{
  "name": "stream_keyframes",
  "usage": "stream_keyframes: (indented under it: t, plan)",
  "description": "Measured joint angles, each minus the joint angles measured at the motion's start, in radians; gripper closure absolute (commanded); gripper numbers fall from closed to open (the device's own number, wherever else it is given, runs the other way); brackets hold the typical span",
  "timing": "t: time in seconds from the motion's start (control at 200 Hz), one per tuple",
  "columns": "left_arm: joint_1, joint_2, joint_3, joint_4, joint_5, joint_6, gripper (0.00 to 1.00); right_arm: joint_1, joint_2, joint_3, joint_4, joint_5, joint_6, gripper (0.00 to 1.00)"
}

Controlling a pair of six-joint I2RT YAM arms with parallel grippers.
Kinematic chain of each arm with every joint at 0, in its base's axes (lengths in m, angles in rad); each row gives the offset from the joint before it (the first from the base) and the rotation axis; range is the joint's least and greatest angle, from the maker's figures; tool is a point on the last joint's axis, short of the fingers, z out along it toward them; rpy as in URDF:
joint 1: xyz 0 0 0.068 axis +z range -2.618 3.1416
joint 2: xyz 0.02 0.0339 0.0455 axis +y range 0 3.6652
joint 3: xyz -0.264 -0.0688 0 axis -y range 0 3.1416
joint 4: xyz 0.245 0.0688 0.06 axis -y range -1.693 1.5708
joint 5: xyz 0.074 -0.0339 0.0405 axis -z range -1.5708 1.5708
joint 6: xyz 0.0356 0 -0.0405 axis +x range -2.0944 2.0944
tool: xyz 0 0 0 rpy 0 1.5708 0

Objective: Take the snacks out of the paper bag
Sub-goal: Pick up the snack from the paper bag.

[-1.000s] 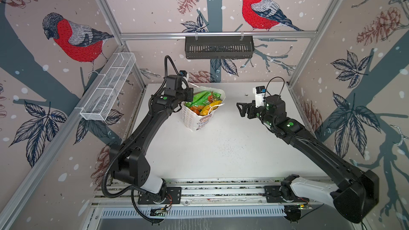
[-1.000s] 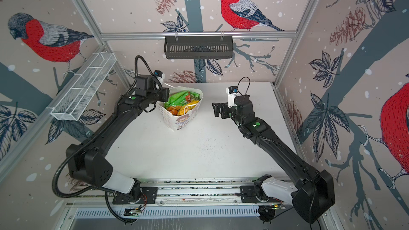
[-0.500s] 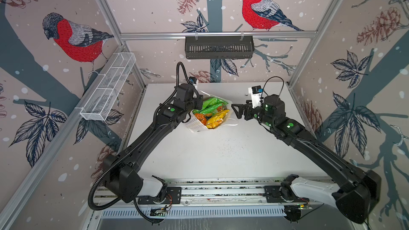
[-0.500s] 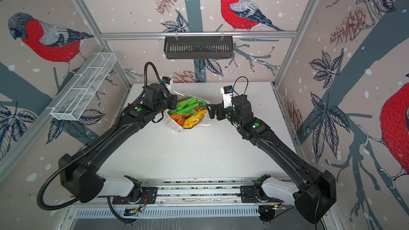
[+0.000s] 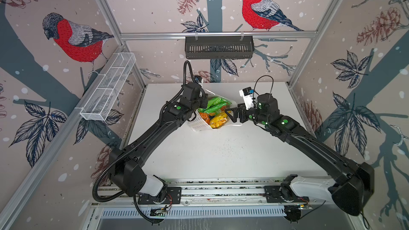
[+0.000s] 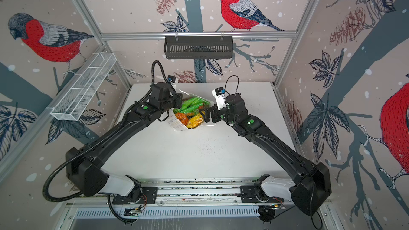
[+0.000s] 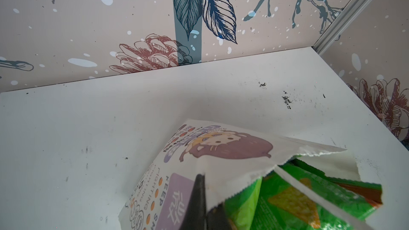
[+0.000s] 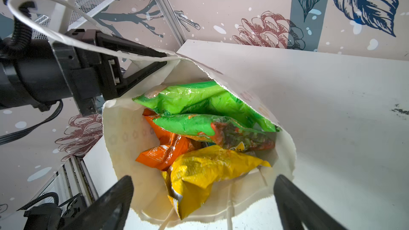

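Observation:
The bag's upper rim (image 8: 184, 58) is held open by my left gripper, so next my right gripper pulls out the green packet (image 8: 215, 130) lying over the yellow packet first.
The white paper bag (image 5: 198, 125) (image 6: 174, 123) lies tilted on its side on the table, its mouth turned toward my right arm. My left gripper (image 5: 203, 101) (image 7: 204, 186) (image 8: 164, 59) is shut on the bag's upper rim (image 7: 221, 149), and a cord handle (image 8: 44, 25) loops over it. Snacks fill the mouth: green packets (image 5: 213, 103) (image 8: 188, 98), an orange one (image 8: 163, 151) and a yellow one (image 5: 218, 121) (image 8: 210, 169). My right gripper (image 5: 229, 115) (image 6: 202, 115) (image 8: 203, 180) is open at the mouth, holding nothing, with the yellow packet just beyond its fingertips.
The white table (image 5: 221, 155) is walled on three sides. A black slotted basket (image 5: 219, 47) hangs on the back wall and a white mesh basket (image 5: 108, 87) on the left wall. Both arm bases sit on the front rail (image 5: 221, 191).
The left arm has carried the bag right toward the table's middle and tipped it from upright onto its side. The right gripper has moved left up to the bag's mouth.

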Motion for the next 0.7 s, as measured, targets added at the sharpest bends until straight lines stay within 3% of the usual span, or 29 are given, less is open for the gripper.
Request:
stream_keyframes:
  t: [0.12, 0.7]
  plan:
    - [-0.002, 0.0, 0.0, 0.0, 0.0, -0.008, 1.0, 0.01, 0.05, 0.038, -0.015, 0.0, -0.003, 0.13]
    - [-0.004, 0.011, 0.017, -0.006, 0.003, -0.02, 1.0, 0.046, 0.14, 0.091, -0.07, 0.038, -0.009, 0.25]
